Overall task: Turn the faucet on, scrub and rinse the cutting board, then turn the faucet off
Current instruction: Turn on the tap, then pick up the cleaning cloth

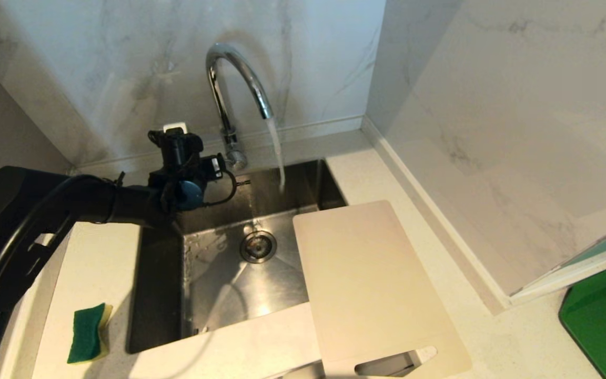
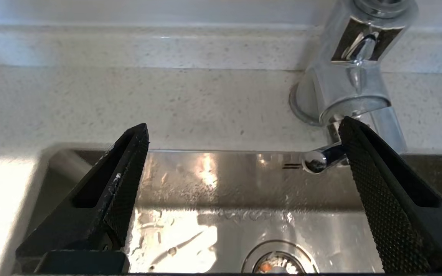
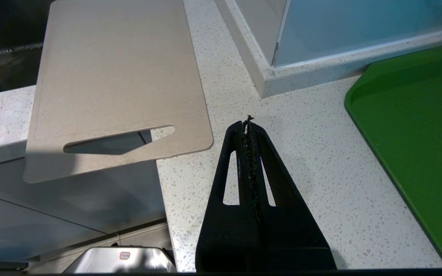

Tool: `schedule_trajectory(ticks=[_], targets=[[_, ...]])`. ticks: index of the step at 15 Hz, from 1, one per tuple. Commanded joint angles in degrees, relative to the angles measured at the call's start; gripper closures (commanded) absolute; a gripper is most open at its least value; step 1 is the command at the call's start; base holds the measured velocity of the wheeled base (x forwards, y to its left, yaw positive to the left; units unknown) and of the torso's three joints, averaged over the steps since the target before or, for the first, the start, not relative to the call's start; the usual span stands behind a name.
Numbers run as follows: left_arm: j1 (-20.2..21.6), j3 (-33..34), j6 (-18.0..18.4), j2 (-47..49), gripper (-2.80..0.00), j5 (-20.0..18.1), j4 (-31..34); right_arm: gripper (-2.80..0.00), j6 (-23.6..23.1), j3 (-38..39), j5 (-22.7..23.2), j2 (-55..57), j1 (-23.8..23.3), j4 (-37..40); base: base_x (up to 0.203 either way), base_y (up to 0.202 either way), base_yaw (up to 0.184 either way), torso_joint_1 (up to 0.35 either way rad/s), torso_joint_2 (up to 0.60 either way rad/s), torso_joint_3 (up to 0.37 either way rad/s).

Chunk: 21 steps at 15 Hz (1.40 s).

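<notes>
My gripper will lift the green and yellow sponge [image 1: 87, 333], and the sponge should crease at the middle and fan out at its ends, because its long edge [image 1: 101, 329] bows inward.
Water streams from the chrome gooseneck faucet [image 1: 232, 84] into the steel sink [image 1: 219, 284]. The faucet's thin side lever [image 2: 322, 158] sticks out over the sink's back wall. My left gripper [image 2: 244, 132] hovers just left of the faucet base [image 2: 340, 92], open wide and empty, one finger in front of the lever. In the head view that gripper [image 1: 226, 171] sits at the sink's back left corner. The off-white cutting board [image 1: 371, 284] lies across the sink's right side and the counter, slot handle toward me. My right gripper [image 3: 248, 122] is shut and empty above the counter, near the board [image 3: 117, 76].
A green and yellow sponge [image 1: 89, 332] lies on the counter left of the sink. A dark green tray [image 1: 605, 316] lies at the far right. Marble walls close the back and right sides. The drain [image 1: 257, 246] sits mid-sink.
</notes>
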Motion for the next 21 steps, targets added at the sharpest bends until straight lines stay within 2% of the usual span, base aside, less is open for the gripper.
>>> schedule_trajectory(ticks=[1,8,13,16,17,20,21], targets=[[-0.3,3.9,-0.3,-2.1,-2.8,-0.1,0.4,0.0,0.0,0.1,0.0,0.0,0.0,0.0,0.0,0.0,0.0,0.0,0.0,0.0],[-0.9,3.9,-1.1,-4.0,-2.8,-1.0,-0.2,0.0,0.0,0.1,0.0,0.0,0.0,0.0,0.0,0.0,0.0,0.0,0.0,0.0],[-3.2,2.7,-0.6,-10.5,-2.8,-2.5,-0.2,0.0,0.0,0.1,0.0,0.0,0.0,0.0,0.0,0.0,0.0,0.0,0.0,0.0],[-4.2,1.4,0.3,-15.5,-2.8,-3.0,2.2,0.0,0.0,0.1,0.0,0.0,0.0,0.0,0.0,0.0,0.0,0.0,0.0,0.0],[-4.2,1.4,0.3,-17.2,0.0,-3.6,3.6,0.0,0.0,0.1,0.0,0.0,0.0,0.0,0.0,0.0,0.0,0.0,0.0,0.0],[-4.3,2.8,0.6,-21.8,0.0,-4.6,8.0,0.0,0.0,0.1,0.0,0.0,0.0,0.0,0.0,0.0,0.0,0.0,0.0,0.0],[-4.2,4.4,0.6,-24.1,0.0,-6.1,10.7,0.0,0.0,0.1,0.0,0.0,0.0,0.0,0.0,0.0,0.0,0.0,0.0,0.0]])
